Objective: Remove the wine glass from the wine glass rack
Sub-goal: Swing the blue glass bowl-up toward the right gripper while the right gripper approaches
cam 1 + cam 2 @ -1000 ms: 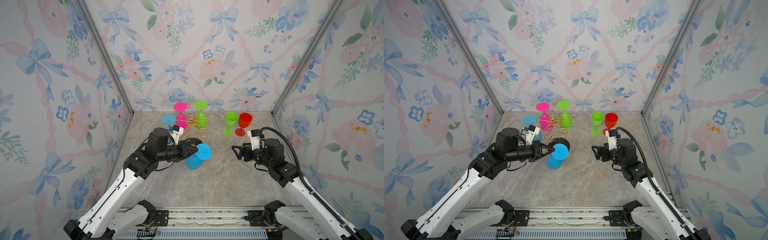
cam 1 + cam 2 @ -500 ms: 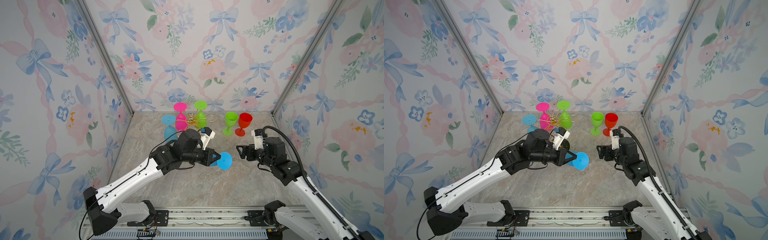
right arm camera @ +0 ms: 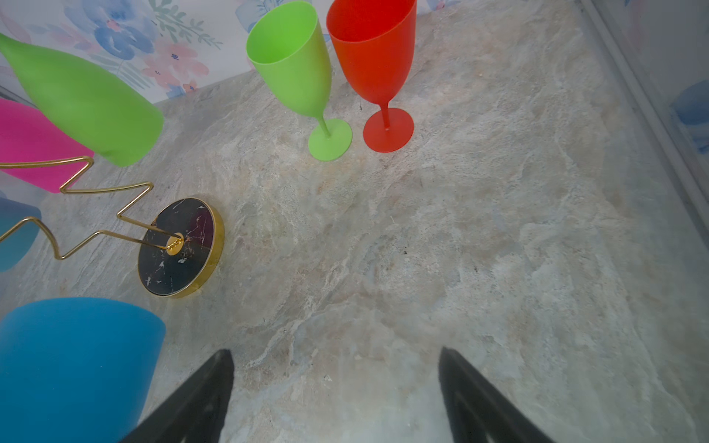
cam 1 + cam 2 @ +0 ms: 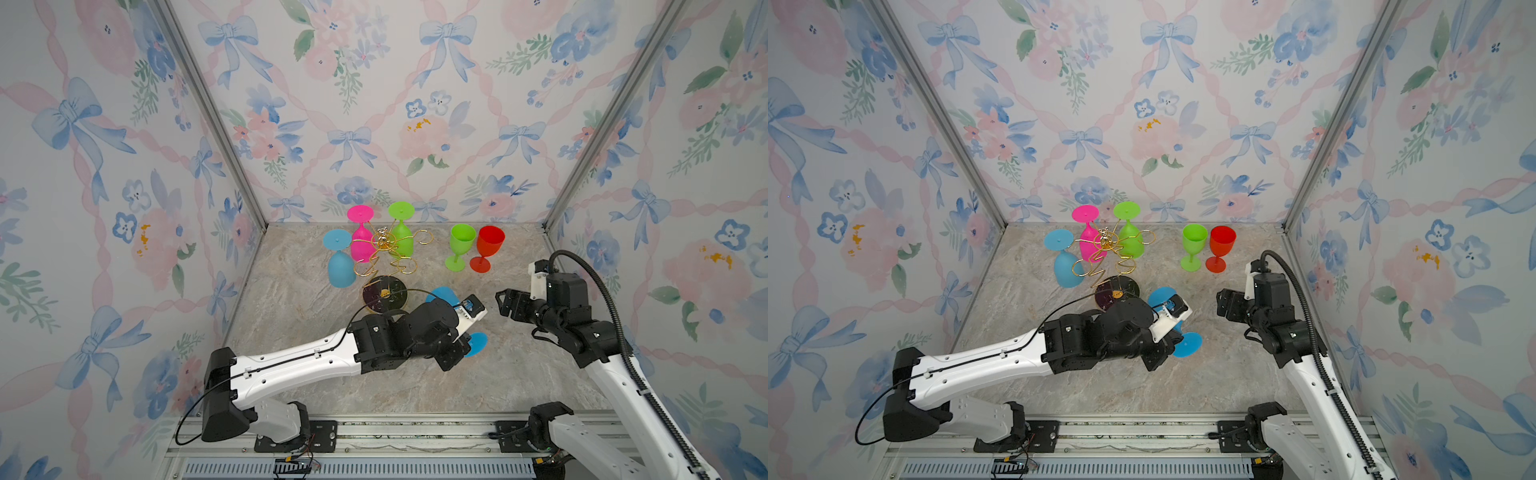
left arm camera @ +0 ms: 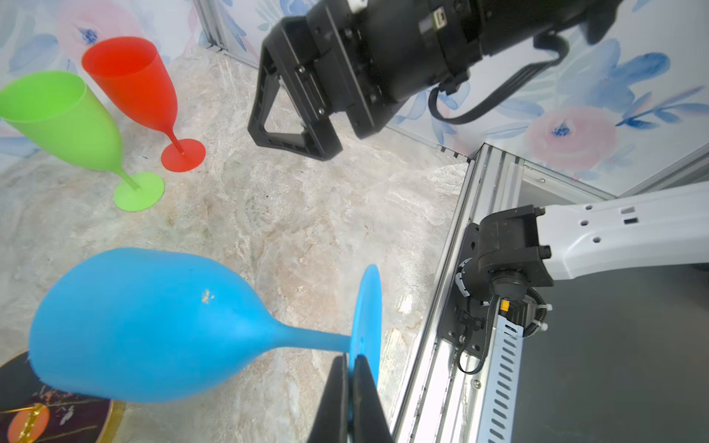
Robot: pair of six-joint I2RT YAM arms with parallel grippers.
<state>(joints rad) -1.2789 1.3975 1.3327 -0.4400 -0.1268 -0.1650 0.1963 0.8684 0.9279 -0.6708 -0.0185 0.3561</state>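
Observation:
The robot's left gripper has the blue wine glass tipped by its foot disc (image 4: 478, 344), so the robot should turn the wine glass upright to let the right gripper take the bowl's rim (image 4: 439, 293).
My left gripper (image 5: 350, 360) is shut on the foot disc of a blue wine glass (image 5: 145, 326). It holds the glass on its side above the table, off the rack, with the bowl (image 4: 444, 296) toward the back and the foot (image 4: 476, 344) toward the front. The gold wire wine glass rack (image 4: 384, 243) stands behind it on a round black base (image 3: 180, 247). A blue glass (image 4: 340, 266), a pink glass (image 4: 360, 245) and a green glass (image 4: 401, 241) hang upside down from it. My right gripper (image 3: 335, 354) is open and empty, just right of the held glass.
A green flute (image 4: 460, 245) and a red flute (image 4: 488, 247) stand upright at the back right. The metal rail (image 4: 374, 432) with both arm bases runs along the front edge. Flowered walls close in the back and both sides.
My left arm has carried the blue glass from beside the rack rightward and forward, toward the right gripper, turning it as it went. The right gripper has shifted slightly right and stayed open.

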